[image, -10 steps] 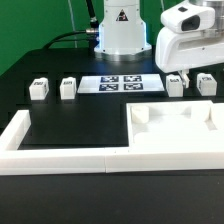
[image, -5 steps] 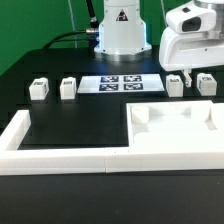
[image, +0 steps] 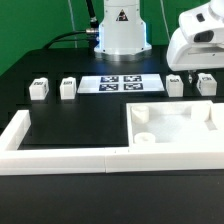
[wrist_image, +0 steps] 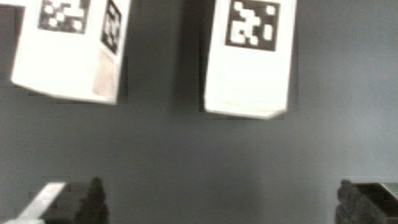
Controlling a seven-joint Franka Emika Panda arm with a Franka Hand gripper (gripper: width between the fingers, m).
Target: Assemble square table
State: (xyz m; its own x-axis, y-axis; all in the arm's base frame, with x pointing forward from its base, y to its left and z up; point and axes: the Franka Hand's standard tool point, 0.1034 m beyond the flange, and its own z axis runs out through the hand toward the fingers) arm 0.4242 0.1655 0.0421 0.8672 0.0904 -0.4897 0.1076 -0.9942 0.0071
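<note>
A round peg should be visible at the far end of the white tagged leg (image: 206,85) when I lift the leg, because the table top has round corner sockets (image: 218,116).
The square table top (image: 178,128), a white slab with a raised rim and round corner sockets, lies at the front on the exterior view's right. Four small white tagged legs lie flat in a row behind it: two on the left (image: 40,89) (image: 69,87) and two on the right (image: 175,85) (image: 207,84). My gripper (image: 192,68) hangs just above and between the two right legs. In the wrist view it (wrist_image: 222,205) is open and empty, dark fingertips (wrist_image: 71,200) wide apart, with two tagged legs (wrist_image: 71,50) (wrist_image: 249,55) lying ahead of it on the dark table.
The marker board (image: 121,84) lies between the leg pairs, in front of the robot base (image: 120,35). Long white bars (image: 60,158) form a low fence along the front and the exterior view's left.
The gripper's white body has shifted toward the exterior view's right and tilted. The legs and the table top have not moved.
</note>
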